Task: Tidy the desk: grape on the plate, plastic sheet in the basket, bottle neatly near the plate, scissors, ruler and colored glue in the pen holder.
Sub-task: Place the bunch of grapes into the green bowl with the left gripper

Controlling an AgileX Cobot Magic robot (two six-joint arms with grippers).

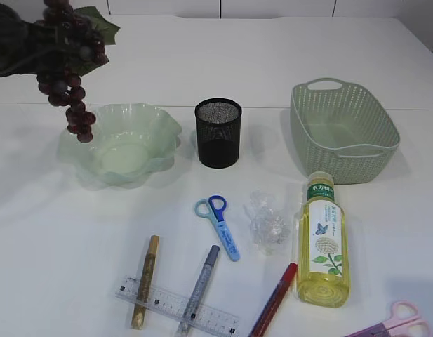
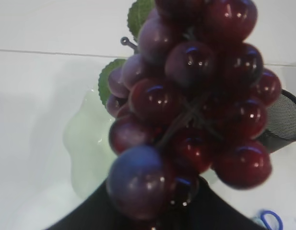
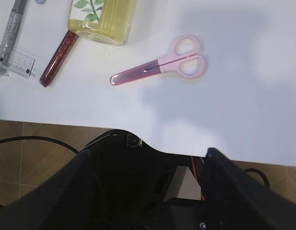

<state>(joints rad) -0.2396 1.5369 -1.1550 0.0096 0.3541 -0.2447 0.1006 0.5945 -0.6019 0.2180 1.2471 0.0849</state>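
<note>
The grapes hanging above the rim of the empty plate are in my left gripper, which should keep going toward the plate's middle and let them go there.
My left gripper is shut on a bunch of dark red grapes, which hangs above the left rim of the pale green wavy plate. In the left wrist view the grapes fill the frame over the plate. On the table lie blue scissors, a crumpled plastic sheet, a yellow bottle on its side, a clear ruler, and gold, silver and red glue pens. My right gripper stands open and empty beyond the table's front edge, near pink scissors.
A black mesh pen holder stands upright right of the plate. The green woven basket sits at the back right. The silver and gold glue pens lie across the ruler. The table's front edge and brown floor show in the right wrist view.
</note>
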